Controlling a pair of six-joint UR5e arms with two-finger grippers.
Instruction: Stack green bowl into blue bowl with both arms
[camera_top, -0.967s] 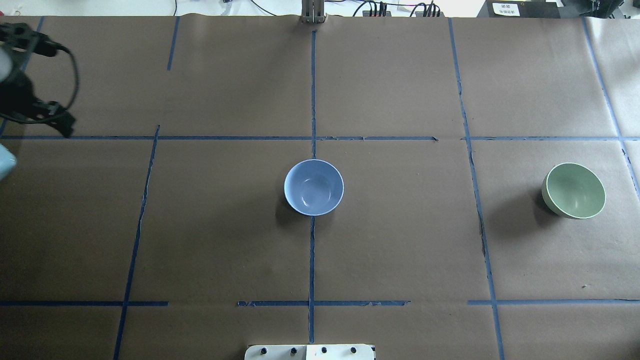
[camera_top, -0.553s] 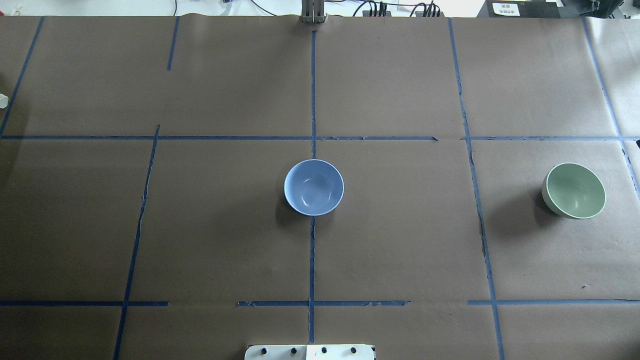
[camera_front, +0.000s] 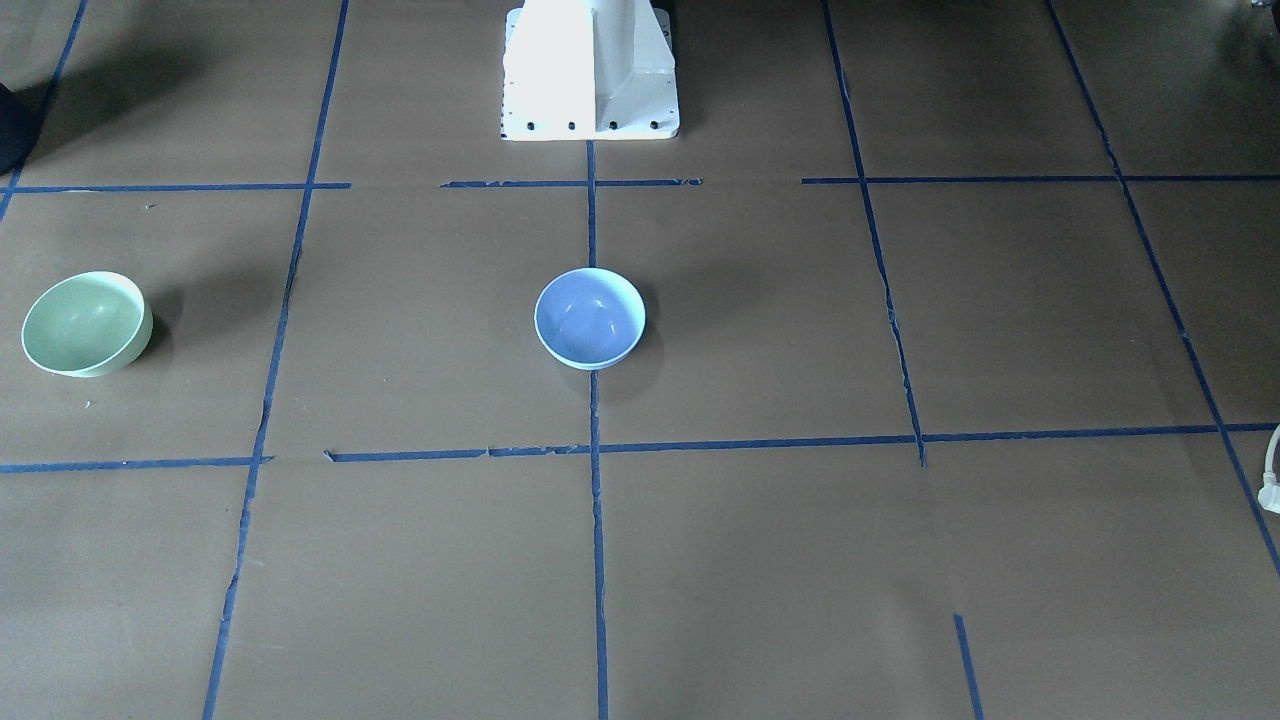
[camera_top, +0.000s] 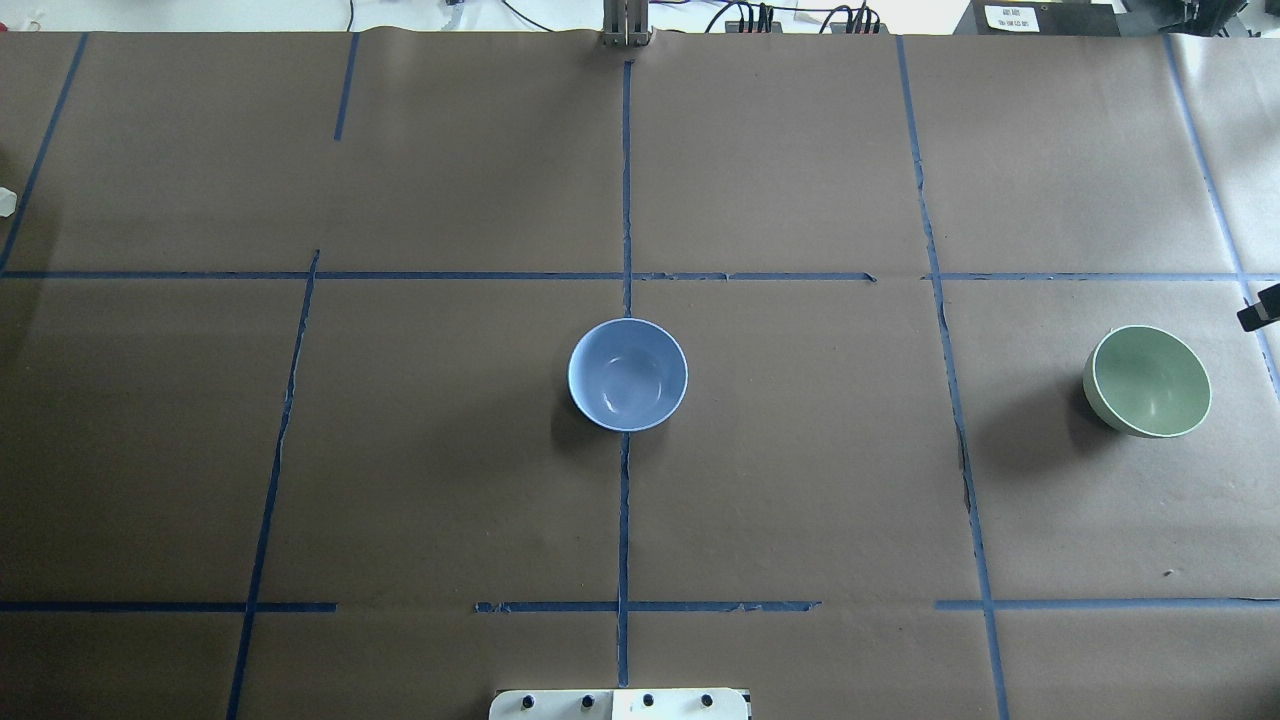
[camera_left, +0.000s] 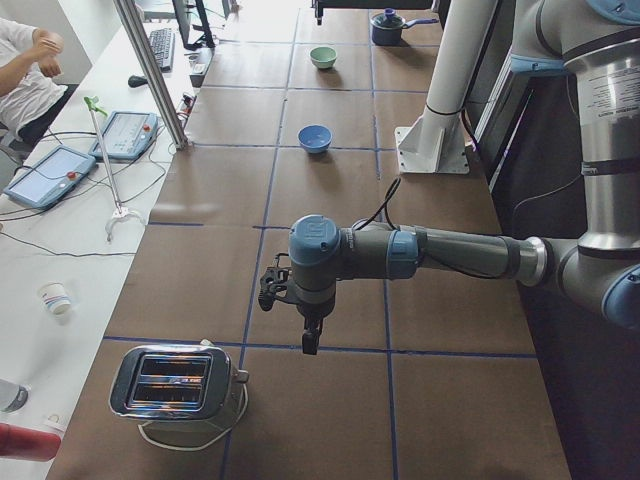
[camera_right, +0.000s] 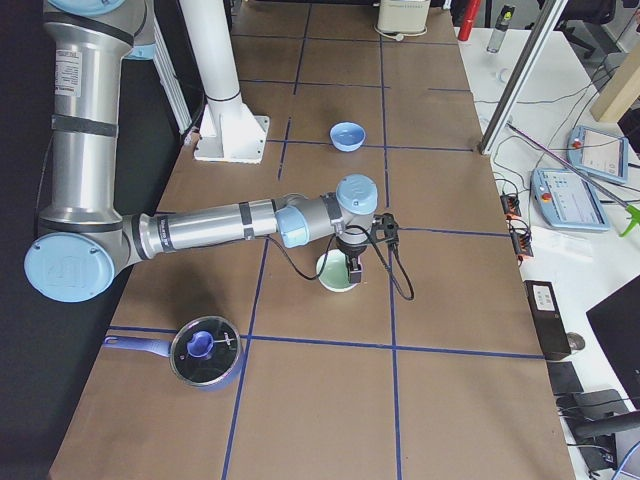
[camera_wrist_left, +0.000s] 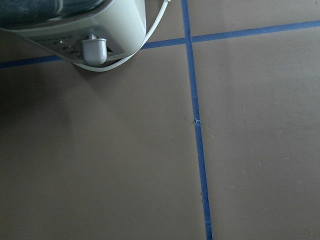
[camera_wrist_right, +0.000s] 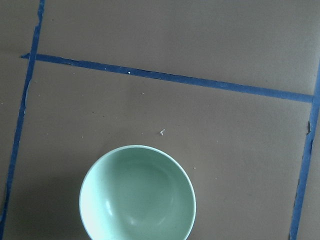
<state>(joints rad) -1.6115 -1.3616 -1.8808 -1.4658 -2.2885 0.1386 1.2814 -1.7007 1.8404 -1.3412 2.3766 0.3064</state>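
The blue bowl's empty hollow (camera_front: 589, 318) widens like the green bowl (camera_front: 88, 324). The green bowl should nest almost up to its rim when I lower it in.
The green bowl (camera_top: 1147, 381) sits upright at the table's right end; it also shows in the front view (camera_front: 85, 323) and the right wrist view (camera_wrist_right: 137, 195). The blue bowl (camera_top: 628, 374) sits upright at the table's middle, empty. My right gripper (camera_right: 355, 272) hangs well above the table, to the right of the green bowl; only a black sliver of it (camera_top: 1258, 307) shows overhead, and I cannot tell whether it is open or shut. My left gripper (camera_left: 311, 343) hangs over the table's left end, far from both bowls; I cannot tell its state.
A chrome toaster (camera_left: 175, 385) with a white cord stands near the left gripper and shows in the left wrist view (camera_wrist_left: 75, 25). A blue lidded pot (camera_right: 205, 352) sits beyond the green bowl. The white pedestal (camera_front: 590, 70) stands behind the blue bowl. An operator (camera_left: 25, 70) sits beside the table.
The left arm has moved out of the overhead view at the left edge. A black part of the right gripper has come in at the right edge. Neither bowl has moved.
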